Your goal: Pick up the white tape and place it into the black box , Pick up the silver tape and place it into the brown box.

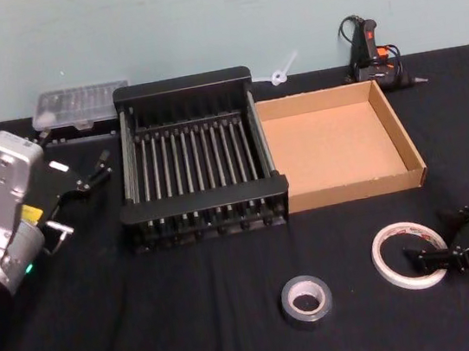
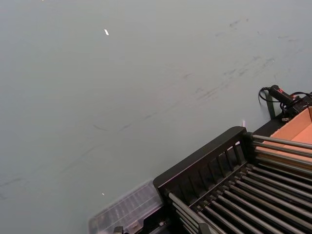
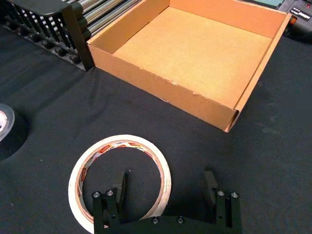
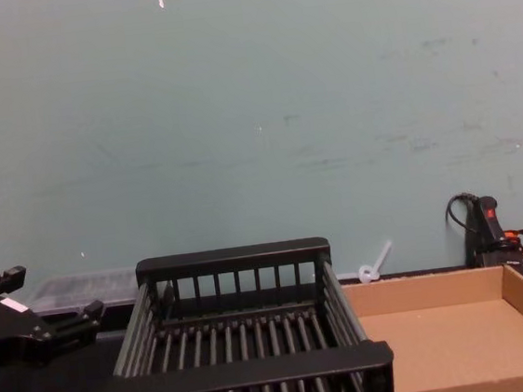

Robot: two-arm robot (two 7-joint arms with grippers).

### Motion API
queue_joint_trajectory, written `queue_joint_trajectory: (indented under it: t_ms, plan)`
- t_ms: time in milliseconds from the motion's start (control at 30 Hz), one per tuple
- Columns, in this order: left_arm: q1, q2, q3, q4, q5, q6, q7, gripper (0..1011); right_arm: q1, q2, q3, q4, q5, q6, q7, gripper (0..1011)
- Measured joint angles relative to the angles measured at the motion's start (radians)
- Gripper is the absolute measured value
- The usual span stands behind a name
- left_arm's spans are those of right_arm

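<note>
I expect the white tape [image 3: 166,178] to lie flat across the bars [image 4: 246,357] when I put it into the black box, because the gaps between the bars are narrower than the tape's ring.
The white tape [image 1: 394,244] [image 3: 100,149] lies flat on the black cloth at the front right. My right gripper [image 1: 422,261] [image 3: 165,184] is open, low over the ring's right side, with one finger inside its hole and the other outside its wall. To the left of the white ring, the silver tape [image 1: 306,298] [image 3: 4,122] lies flat. Behind them stands the black box [image 1: 182,85] [image 4: 242,371], and the brown box [image 1: 354,189] [image 3: 161,87] sits against its right side. My left gripper [image 1: 98,168] [image 4: 44,312] hangs open, left of the black box.
A clear plastic case [image 1: 80,105] [image 2: 129,209] lies behind the black box's left corner. A glue gun [image 1: 369,47] [image 4: 485,229] stands at the back right, with a small white plastic piece [image 1: 281,71] to its left. The wall is close behind the table.
</note>
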Motion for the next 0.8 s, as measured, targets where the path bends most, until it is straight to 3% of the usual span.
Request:
queue_joint_trajectory:
  t_ms: [800]
  plan:
    - [0.000, 0.000, 0.000, 0.000, 0.000, 0.000, 0.000, 1001, 0.000, -0.002, 0.001, 0.002, 0.002, -0.002, -0.002, 1002]
